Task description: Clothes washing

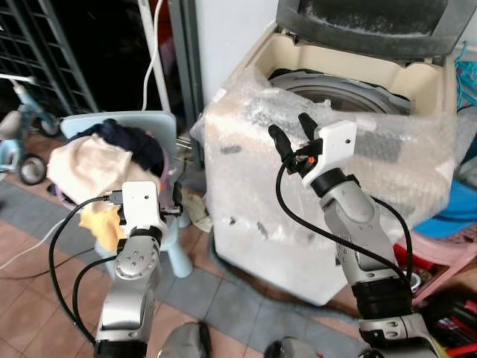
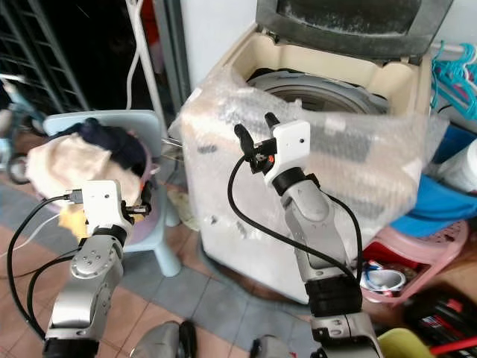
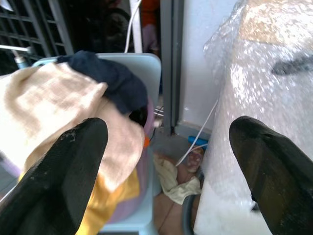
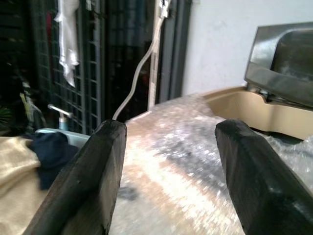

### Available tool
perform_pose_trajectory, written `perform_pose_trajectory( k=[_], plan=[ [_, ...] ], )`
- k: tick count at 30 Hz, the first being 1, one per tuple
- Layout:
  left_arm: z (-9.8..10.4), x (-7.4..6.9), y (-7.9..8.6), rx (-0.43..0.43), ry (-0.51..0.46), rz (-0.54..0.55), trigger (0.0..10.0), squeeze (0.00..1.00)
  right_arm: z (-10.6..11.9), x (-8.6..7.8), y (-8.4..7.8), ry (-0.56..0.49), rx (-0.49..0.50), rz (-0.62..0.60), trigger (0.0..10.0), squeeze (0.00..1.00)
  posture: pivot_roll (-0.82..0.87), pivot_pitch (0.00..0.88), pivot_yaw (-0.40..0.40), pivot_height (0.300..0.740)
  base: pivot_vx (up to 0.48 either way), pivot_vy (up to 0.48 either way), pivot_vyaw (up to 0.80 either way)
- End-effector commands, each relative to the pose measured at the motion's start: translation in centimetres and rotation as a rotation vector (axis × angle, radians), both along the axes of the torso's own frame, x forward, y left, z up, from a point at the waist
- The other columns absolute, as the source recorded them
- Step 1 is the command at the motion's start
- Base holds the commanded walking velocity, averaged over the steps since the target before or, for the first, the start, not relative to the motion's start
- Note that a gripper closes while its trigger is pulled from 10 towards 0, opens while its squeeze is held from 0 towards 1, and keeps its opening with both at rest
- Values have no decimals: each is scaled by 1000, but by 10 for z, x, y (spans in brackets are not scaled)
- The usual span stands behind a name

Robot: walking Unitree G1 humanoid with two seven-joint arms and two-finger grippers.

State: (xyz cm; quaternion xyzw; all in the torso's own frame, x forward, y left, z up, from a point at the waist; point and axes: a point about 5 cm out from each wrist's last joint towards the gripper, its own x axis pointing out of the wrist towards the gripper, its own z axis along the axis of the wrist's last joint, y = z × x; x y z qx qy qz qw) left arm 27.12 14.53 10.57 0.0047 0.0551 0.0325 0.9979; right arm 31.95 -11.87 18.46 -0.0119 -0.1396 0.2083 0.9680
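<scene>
My gripper will lift the navy garment (image 1: pixel 123 137), and the garment should come up by itself and hang limply. Its loose folds (image 1: pixel 149 154) lie next to the cream cloth.
A top-loading washing machine (image 1: pixel 328 179) wrapped in bubble wrap stands ahead with its lid (image 1: pixel 373 22) raised and the drum (image 1: pixel 335 83) exposed. To its left a laundry pile rests on a light blue chair (image 1: pixel 173 257): a cream cloth (image 1: pixel 86 164), a navy garment (image 1: pixel 130 140) and a yellow cloth (image 1: pixel 100 220). My left gripper (image 3: pixel 168 142) is open and empty, low between the pile and the machine's side. My right gripper (image 1: pixel 289 127) is raised before the machine's front top edge, open and holding nothing.
A child's tricycle (image 1: pixel 19 142) and a dark metal grille (image 1: pixel 45 52) are at the left. A white hose (image 1: pixel 153 60) hangs by the wall. A crumpled rag (image 1: pixel 195 212) lies on the tiled floor. A pink stool (image 1: pixel 447 253) stands to the right.
</scene>
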Motion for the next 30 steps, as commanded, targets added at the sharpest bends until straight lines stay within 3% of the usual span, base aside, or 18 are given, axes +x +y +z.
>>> perform_pose_trajectory(
  k=[1,4,5,6,8,11,19,22,23,27,28,30],
  plan=[
    [-1,-1,0,6,8,6,10000,0,-1,-2,0,9,-4,-2,10000,1000,-31,28,20,740,0,0,0],
    [0,0,1,5,2,12,10000,0,-5,-2,0,21,-47,-19,10000,1000,-32,26,21,740,0,0,0],
    [0,0,1,2,2,14,10000,0,-8,-2,-2,36,-67,-43,10000,204,-33,23,22,740,0,0,0],
    [-1,0,2,-5,5,20,10000,0,-15,2,-7,82,-70,-102,10000,0,-33,22,22,740,0,0,0],
    [-2,0,4,-9,11,29,10000,0,-22,4,-16,142,-40,-163,10000,0,-33,21,25,740,0,0,0],
    [-2,1,6,-6,12,38,10000,0,-24,4,-23,146,-4,-196,10000,0,-33,18,30,740,0,480,0],
    [-1,2,12,8,-4,74,10000,0,-22,7,-21,154,20,-223,10000,0,-31,15,34,740,0,480,0],
    [0,2,16,9,-30,85,10000,0,-35,2,-25,156,-68,-228,10000,0,-30,12,36,740,0,480,0],
    [0,2,15,-3,-43,63,10000,0,-44,-1,-26,181,-48,-204,10000,0,-30,6,41,740,0,480,0],
    [0,5,16,1,-47,54,10000,0,-72,-10,-42,180,-124,-389,10000,0,-27,3,47,740,0,480,0],
    [0,6,15,-1,-46,30,10000,0,-83,-12,-41,217,-130,-412,10000,0,-26,0,59,740,0,0,0],
    [0,7,14,3,-57,28,10000,0,-80,-9,-35,187,-169,-394,10000,0,-34,0,62,740,0,0,0]
  ],
)
